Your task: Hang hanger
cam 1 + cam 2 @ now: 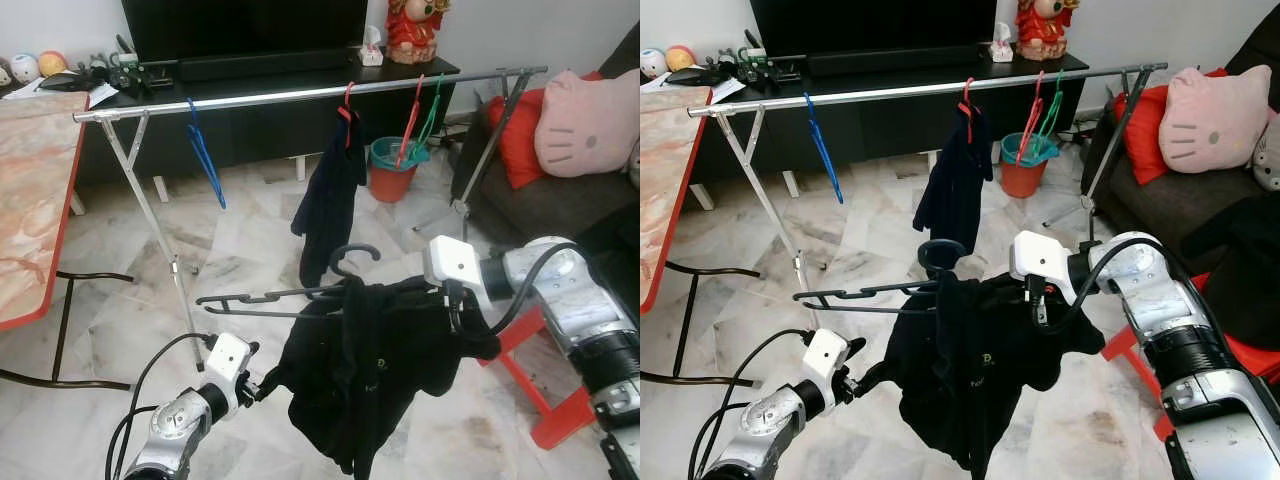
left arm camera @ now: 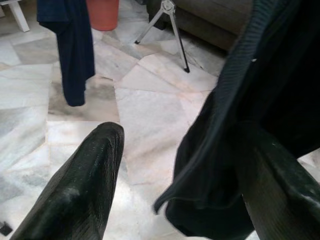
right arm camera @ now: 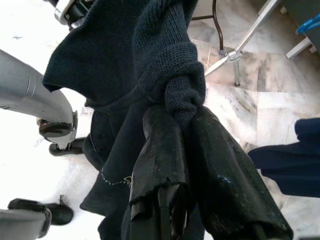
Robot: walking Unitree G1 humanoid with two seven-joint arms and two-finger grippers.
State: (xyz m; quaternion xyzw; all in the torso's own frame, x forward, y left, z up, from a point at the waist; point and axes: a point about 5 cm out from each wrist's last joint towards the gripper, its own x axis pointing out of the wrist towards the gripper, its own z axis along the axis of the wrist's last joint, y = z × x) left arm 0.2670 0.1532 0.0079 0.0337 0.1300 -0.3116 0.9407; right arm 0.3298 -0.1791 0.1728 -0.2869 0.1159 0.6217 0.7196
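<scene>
The cloth of the black garment hangs in loose, bunched folds (image 1: 354, 372). The garment will open out into a wide span when I pull its edge (image 1: 268, 384) away from my right gripper.
A black hanger (image 1: 262, 297) carries a black garment (image 1: 370, 370) in mid-air, below and in front of the silver clothes rail (image 1: 290, 95). Its hook (image 1: 355, 253) points up, apart from the rail. My right gripper (image 1: 456, 312) is shut on the garment's right shoulder; in the right wrist view the fingers (image 3: 165, 165) pinch bunched knit cloth (image 3: 175, 85). My left gripper (image 1: 262, 385) is open at the garment's lower left edge. In the left wrist view a fold of the cloth (image 2: 225, 150) hangs between the spread fingers (image 2: 75, 190).
On the rail hang a blue hanger (image 1: 205, 155), a navy garment (image 1: 330, 190) on a red hanger, and red and green hangers (image 1: 415, 120). An orange bucket (image 1: 392, 175) stands behind. A red-edged table (image 1: 35, 200) is left, a sofa with a pink pillow (image 1: 585, 125) right, and a red stool (image 1: 540, 400).
</scene>
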